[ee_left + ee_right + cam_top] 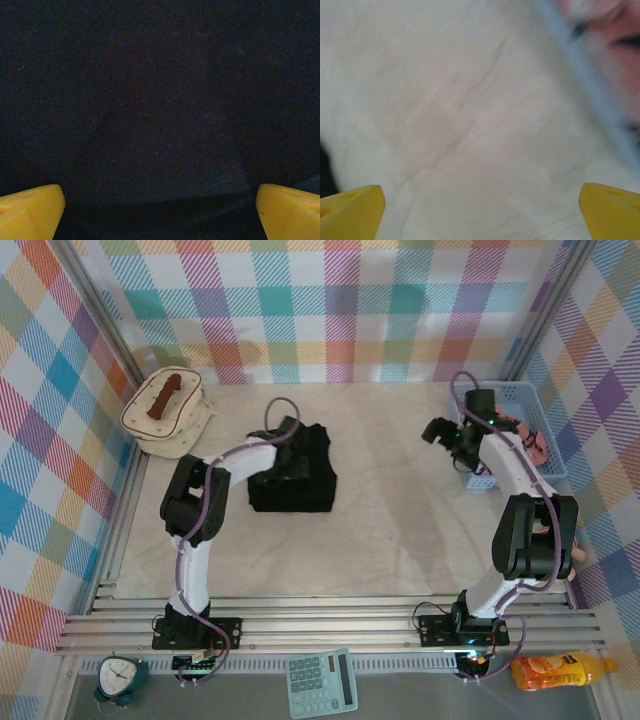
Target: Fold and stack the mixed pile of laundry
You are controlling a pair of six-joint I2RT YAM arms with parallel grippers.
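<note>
The light-blue basket's bottom [517,400] can be seen next to the heaped pink garment [536,447], so I expect the basket to be empty when I lift the pink garment out.
The black shirt [300,485] lies folded into a compact block in the middle of the table. My left gripper [287,440] hangs close over its back part. In the left wrist view dark cloth [160,110] spreads under the left gripper [160,215], which is open with its yellow fingertips [30,210] wide apart and nothing between them. The pink garment [537,446] sits in the light-blue basket [530,398] at the right. My right gripper [442,431] hovers open over bare table just left of that basket. The right wrist view shows the right gripper [480,215], the basket rim [590,85] and pink cloth [615,30].
A cream quilted bag [167,413] with a brown handle stands at the back left. Checked walls close the table on three sides. A clock [120,676], a calculator [321,684] and an orange bottle [560,672] lie in front of the rail.
</note>
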